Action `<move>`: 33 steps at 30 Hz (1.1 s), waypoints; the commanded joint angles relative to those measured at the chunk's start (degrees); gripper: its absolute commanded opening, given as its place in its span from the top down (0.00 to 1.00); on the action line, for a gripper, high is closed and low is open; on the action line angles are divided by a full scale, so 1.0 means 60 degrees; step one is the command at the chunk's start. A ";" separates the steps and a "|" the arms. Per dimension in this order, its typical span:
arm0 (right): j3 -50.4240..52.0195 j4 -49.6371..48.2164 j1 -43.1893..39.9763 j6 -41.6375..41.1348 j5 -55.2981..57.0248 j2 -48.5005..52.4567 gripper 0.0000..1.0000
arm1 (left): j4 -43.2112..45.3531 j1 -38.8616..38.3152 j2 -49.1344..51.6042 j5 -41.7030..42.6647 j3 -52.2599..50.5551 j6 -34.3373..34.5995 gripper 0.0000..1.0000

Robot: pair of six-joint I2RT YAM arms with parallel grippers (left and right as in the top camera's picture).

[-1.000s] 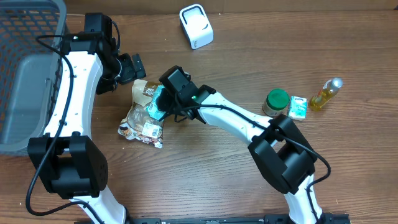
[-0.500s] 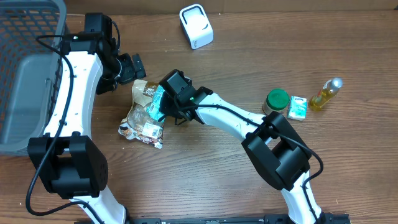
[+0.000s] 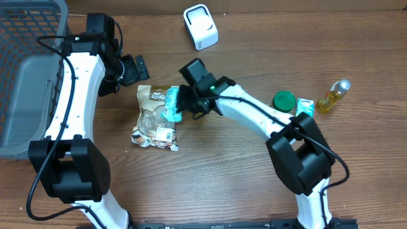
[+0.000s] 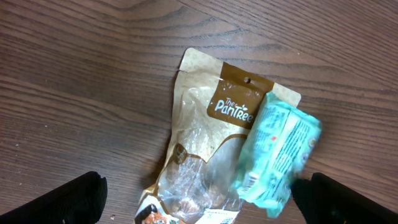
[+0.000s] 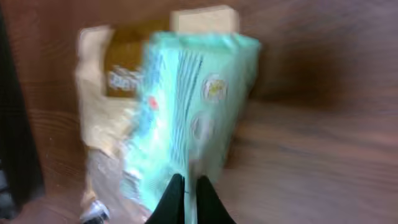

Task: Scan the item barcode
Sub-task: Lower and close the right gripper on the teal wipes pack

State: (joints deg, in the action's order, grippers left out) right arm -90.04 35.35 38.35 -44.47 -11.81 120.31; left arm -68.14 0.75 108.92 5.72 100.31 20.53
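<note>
My right gripper should pull the teal packet off onto clear wood and grab it by its near end, because the packet is lying over the Pantree pouch.
A teal soft packet rests on top of a brown and clear "Pantree" snack pouch left of the table's centre. My right gripper is shut on the packet's right edge, its two black fingertips pinching the teal wrapper. The view there is blurred by motion. My left gripper stands wide open just up and left of the pouch, holding nothing. Its view looks down on the pouch and the packet. The white barcode scanner stands at the back centre.
A grey wire basket fills the left edge. A green-lidded jar, a small teal box and a yellow bottle lie at the right. Bare wood stretches along the front.
My right gripper has closed on the teal packet and moved right and back with it. The pouch underneath has slid a little to the right. The left arm has stayed still.
</note>
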 commanded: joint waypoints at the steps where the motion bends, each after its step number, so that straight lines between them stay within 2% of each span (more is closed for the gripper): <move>1: -0.0004 0.0714 -0.0321 0.0481 0.0109 -0.0401 0.96 | 0.0000 -0.0011 0.0029 -0.0055 -0.0098 -0.0142 0.00; 7: -0.0004 0.1581 -0.0936 0.0710 0.0127 -0.0401 0.95 | 0.0000 -0.0011 0.0029 -0.0051 -0.0098 -0.0142 0.00; 9: -0.0004 0.1679 -0.1093 0.0710 0.0120 -0.0397 0.88 | 0.0000 -0.0011 0.0029 -0.0055 -0.0098 -0.0142 0.00; 10: -0.0004 0.1672 -0.1115 0.0714 0.0091 -0.0397 0.75 | 0.0000 -0.0011 0.0029 -0.0051 -0.0098 -0.0142 0.00; 12: -0.0004 0.1603 -0.1118 0.0710 0.0091 -0.0397 0.60 | 0.0000 -0.0011 0.0029 -0.0051 -0.0098 -0.0142 0.00; 13: -0.0004 0.1559 -0.1115 0.0714 0.0091 -0.0397 0.60 | 0.0000 -0.0011 0.0029 -0.0051 -0.0098 -0.0142 0.00; 17: -0.0004 0.1224 -0.0867 0.0787 0.0091 -0.0393 0.61 | 0.0000 -0.0011 0.0029 -0.0055 -0.0098 -0.0142 0.00; 22: -0.0004 0.0663 -0.0361 0.1719 0.0095 -0.0386 0.60 | 0.0000 -0.0011 0.0029 -0.0051 -0.0098 -0.0142 0.00; 23: -0.0004 0.0561 -0.0259 0.1894 0.0098 -0.0386 0.61 | 0.0000 -0.0011 0.0029 -0.0051 -0.0098 -0.0142 0.00; 26: -0.0004 0.0273 0.0055 0.2171 0.0270 -0.0386 0.79 | 0.0000 -0.0011 0.0029 -0.0051 -0.0098 -0.0142 0.00; 27: -0.0004 0.0204 0.0142 0.2167 0.0463 -0.0379 0.82 | 0.0000 -0.0011 0.0029 -0.0055 -0.0098 -0.0142 0.00; 33: -0.0004 -0.0310 0.0277 0.2178 0.0994 -0.0138 0.83 | 0.0000 -0.0011 0.0029 -0.0055 -0.0098 -0.0142 0.00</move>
State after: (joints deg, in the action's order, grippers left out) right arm -89.97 34.63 40.38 -32.49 -8.49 119.74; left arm -68.14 0.75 108.92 5.72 100.31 20.53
